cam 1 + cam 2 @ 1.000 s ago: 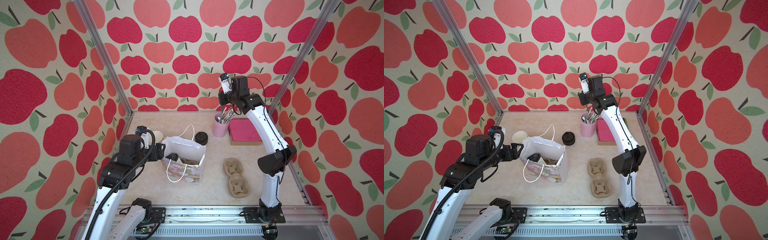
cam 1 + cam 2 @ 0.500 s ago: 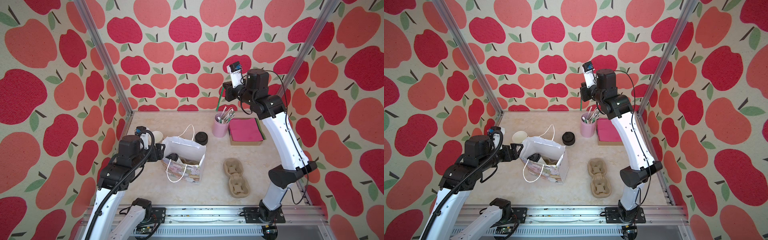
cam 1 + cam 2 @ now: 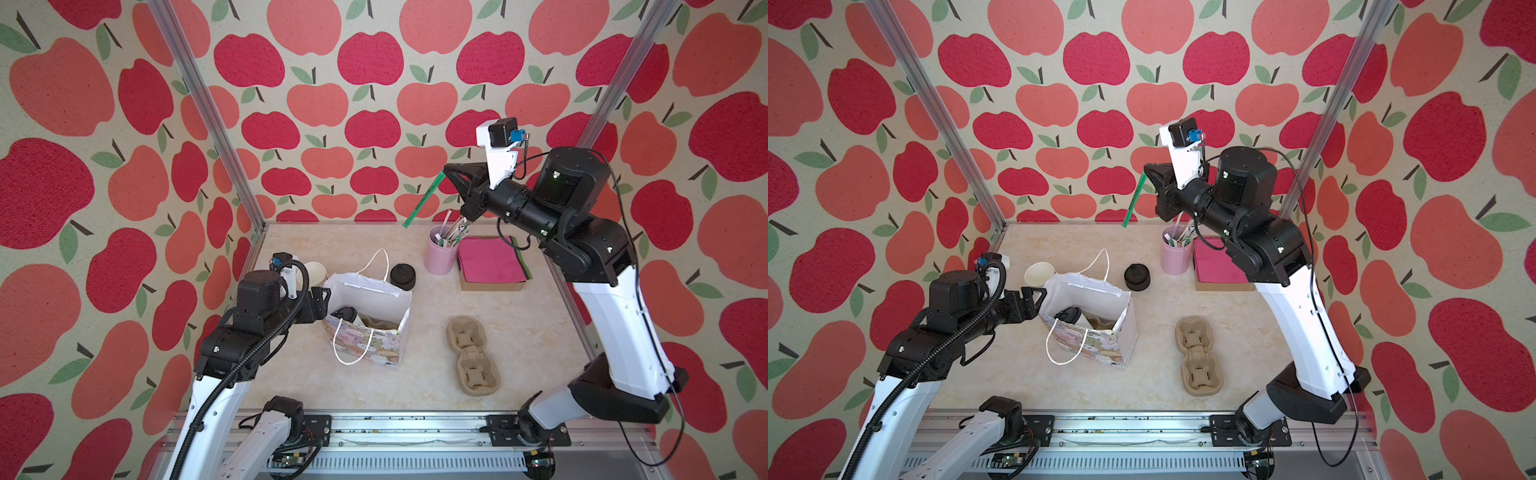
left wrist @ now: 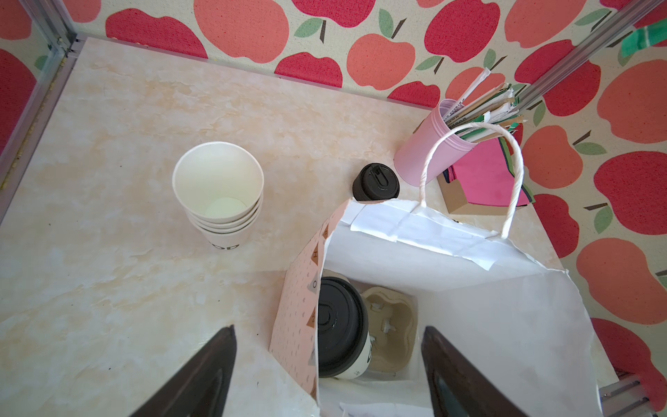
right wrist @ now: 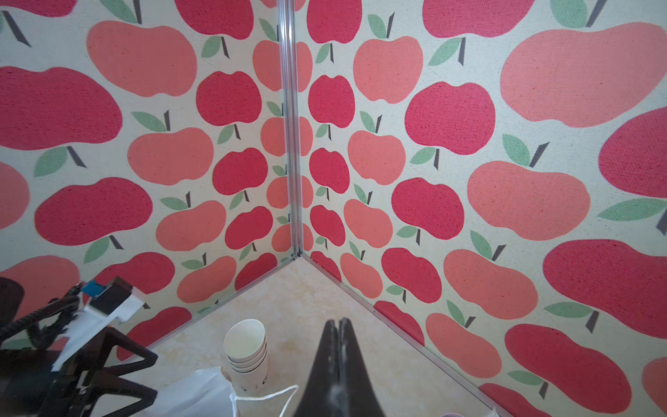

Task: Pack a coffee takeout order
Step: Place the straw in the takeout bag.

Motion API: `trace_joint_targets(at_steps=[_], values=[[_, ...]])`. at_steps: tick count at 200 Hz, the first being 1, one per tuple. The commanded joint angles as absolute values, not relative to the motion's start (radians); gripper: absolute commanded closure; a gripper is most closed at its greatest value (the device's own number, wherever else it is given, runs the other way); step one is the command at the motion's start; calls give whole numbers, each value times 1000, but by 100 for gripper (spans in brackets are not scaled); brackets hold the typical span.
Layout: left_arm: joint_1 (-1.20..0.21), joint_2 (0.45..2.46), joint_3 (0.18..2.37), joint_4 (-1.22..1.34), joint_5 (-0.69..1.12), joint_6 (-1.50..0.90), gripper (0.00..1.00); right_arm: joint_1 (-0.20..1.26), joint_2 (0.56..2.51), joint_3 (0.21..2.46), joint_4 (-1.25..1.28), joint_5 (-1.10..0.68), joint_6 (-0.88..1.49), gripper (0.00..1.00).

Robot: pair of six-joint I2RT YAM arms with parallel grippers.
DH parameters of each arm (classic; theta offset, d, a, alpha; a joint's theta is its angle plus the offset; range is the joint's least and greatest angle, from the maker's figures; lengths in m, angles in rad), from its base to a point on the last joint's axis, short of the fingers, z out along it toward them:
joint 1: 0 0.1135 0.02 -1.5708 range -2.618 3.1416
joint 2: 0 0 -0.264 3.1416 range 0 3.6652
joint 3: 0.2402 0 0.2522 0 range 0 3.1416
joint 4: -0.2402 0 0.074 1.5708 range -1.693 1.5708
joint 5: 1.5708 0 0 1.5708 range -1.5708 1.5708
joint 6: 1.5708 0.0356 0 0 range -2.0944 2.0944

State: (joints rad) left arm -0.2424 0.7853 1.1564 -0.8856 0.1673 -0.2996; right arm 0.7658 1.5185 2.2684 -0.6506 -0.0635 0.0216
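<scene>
My right gripper is holding the straw, and the green straw's loose end [image 3: 407,224] points down toward the open gift bag [image 3: 374,304], so it should keep carrying and lowering the straw until that end is inside.
The green straw [image 3: 424,200] [image 3: 1134,200] hangs slanted in the air over the back of the table, with my right gripper [image 3: 446,171] [image 3: 1148,168] shut on its top end. In the right wrist view the right gripper [image 5: 339,321] shows closed jaws and the straw is hidden. The lidded white cup [image 3: 347,313] [image 4: 339,325] stands in a cardboard carrier [image 4: 393,325] inside the open gift bag [image 3: 370,340] [image 3: 1096,349]. My left gripper [image 3: 320,305] [image 4: 328,328] is open, straddling the bag's left wall without gripping it. Magenta napkins [image 3: 490,259] [image 4: 483,177] lie stacked in a cardboard box.
A pink holder [image 3: 440,253] [image 3: 1175,255] with more straws stands beside the napkin box. A stack of lidless cups [image 3: 313,272] [image 4: 218,187] and spare black lids [image 3: 402,276] [image 4: 375,182] sit behind the bag. A second cardboard carrier [image 3: 471,353] lies to the bag's right.
My right gripper has pulled the green straw up out of the pink holder and turned to point left, high above the table. The left arm has barely moved.
</scene>
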Motion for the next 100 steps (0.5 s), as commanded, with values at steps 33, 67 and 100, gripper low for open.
trace_joint_targets(at_steps=[33, 67, 100], values=[[-237, 775, 1148, -855, 149, -346, 14, 906, 1496, 2245, -660, -110, 80, 100], [-235, 769, 1148, -848, 140, -348, 12, 986, 1491, 2189, -664, -82, 85, 100], [-231, 758, 1151, -851, 134, -348, 9, 1041, 1489, 2097, -629, -82, 95, 100]])
